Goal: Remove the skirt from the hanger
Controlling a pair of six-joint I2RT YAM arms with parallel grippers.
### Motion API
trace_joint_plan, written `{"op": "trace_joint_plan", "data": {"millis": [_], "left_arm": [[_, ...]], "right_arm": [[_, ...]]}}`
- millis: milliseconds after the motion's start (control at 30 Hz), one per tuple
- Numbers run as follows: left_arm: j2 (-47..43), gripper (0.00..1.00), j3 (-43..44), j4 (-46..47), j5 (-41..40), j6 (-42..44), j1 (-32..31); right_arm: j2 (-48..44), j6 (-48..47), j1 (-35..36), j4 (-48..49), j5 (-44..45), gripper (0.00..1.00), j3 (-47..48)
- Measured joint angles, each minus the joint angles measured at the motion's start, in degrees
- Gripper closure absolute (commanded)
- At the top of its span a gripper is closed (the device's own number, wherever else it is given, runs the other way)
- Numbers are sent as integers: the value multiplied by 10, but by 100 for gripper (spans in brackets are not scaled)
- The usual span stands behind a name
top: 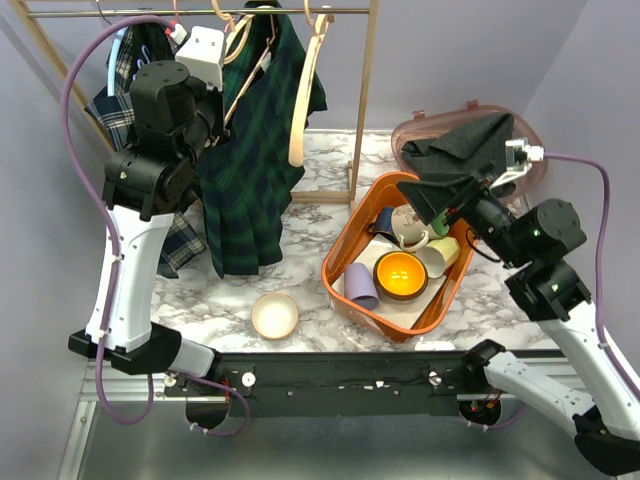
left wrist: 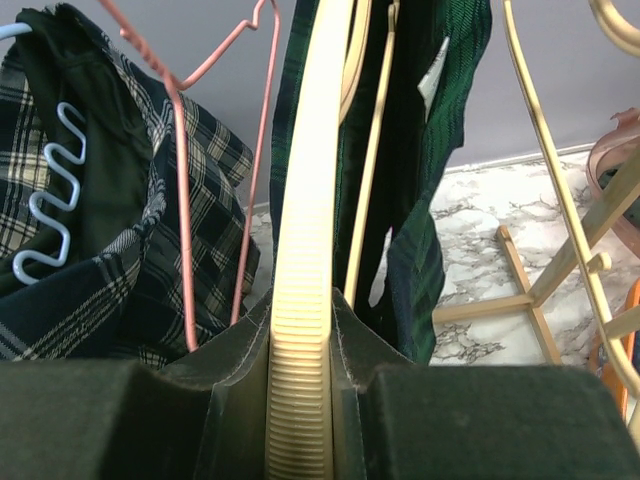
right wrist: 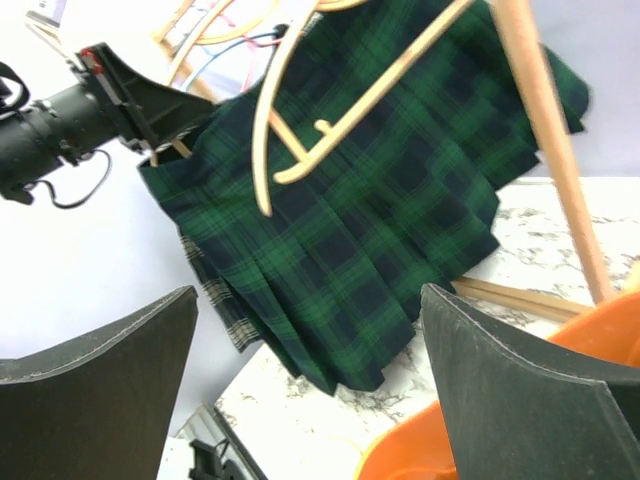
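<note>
The skirt hangs free below while my left gripper steadies the hanger's ribbed arm (left wrist: 302, 310), so my right gripper should next go toward the loose cloth (top: 238, 220) and close there.
A dark green plaid skirt (top: 250, 170) hangs from a cream hanger (top: 245, 70) on the wooden rack's rail (top: 200, 13). My left gripper (top: 222, 95) is raised at the rack and shut on the hanger's ribbed cream arm (left wrist: 300, 330); the skirt (left wrist: 420, 160) hangs just beyond it. My right gripper (top: 440, 195) is open and empty above the orange basket, well right of the skirt. In the right wrist view the skirt (right wrist: 380, 220) fills the middle, with an empty wooden hanger (right wrist: 300, 120) in front of it.
A second plaid garment (top: 125, 100) hangs at the rack's left on a blue wire hanger (left wrist: 50, 190); a pink wire hanger (left wrist: 185, 180) is beside it. An orange basket (top: 345, 255) holds cups and bowls. A cream bowl (top: 275, 315) sits near the front. A brown lid (top: 415, 135) lies far right.
</note>
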Motion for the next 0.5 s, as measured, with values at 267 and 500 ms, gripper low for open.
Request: {"op": "trace_joint_plan", "data": {"millis": [267,500], "left_arm": [[-35,100,-32,-16,0,-8,0],[-54,100,-43,-36,0,-11,0]], "right_arm": [[113,-30,26,-13,-73,4,107],[183,-49,82,-24,-71,3,157]]}}
